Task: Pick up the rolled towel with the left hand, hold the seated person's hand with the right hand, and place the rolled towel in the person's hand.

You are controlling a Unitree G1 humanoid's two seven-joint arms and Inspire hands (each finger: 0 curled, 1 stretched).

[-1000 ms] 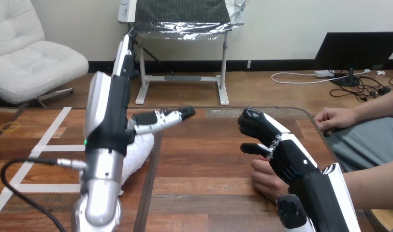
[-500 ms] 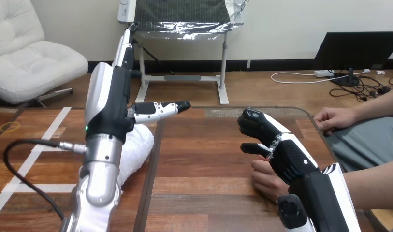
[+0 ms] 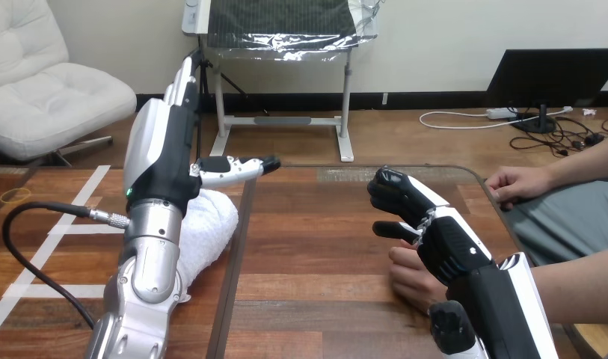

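The rolled towel [image 3: 205, 238] should stay wound and upright instead of drooping when I lift it, because its plump, rounded side [image 3: 227, 221] keeps a compact shape.
The rolled white towel [image 3: 211, 224] lies on the left part of the wooden table [image 3: 315, 224], half hidden behind my left forearm. My left hand [image 3: 162, 149] hangs over it, open, fingers straight up and thumb [image 3: 237, 166] pointing right, not touching the towel. My right hand [image 3: 435, 232] is at the right, back turned to the right, fingers relaxed and bent forward. The person's hand [image 3: 409, 277] lies on the table just under it. I see no finger of mine curled round that hand.
The person's other hand [image 3: 517, 183] rests at the table's far right edge. White tape lines [image 3: 84, 198] and a small yellow band [image 3: 16, 196] mark the table's left side. A dark seam [image 3: 237, 254] runs down the table beside the towel.
My left hand and arm have drifted left and slightly up, the thumb with them, baring more of the towel. The towel, my right hand and the person's hands have stayed still.
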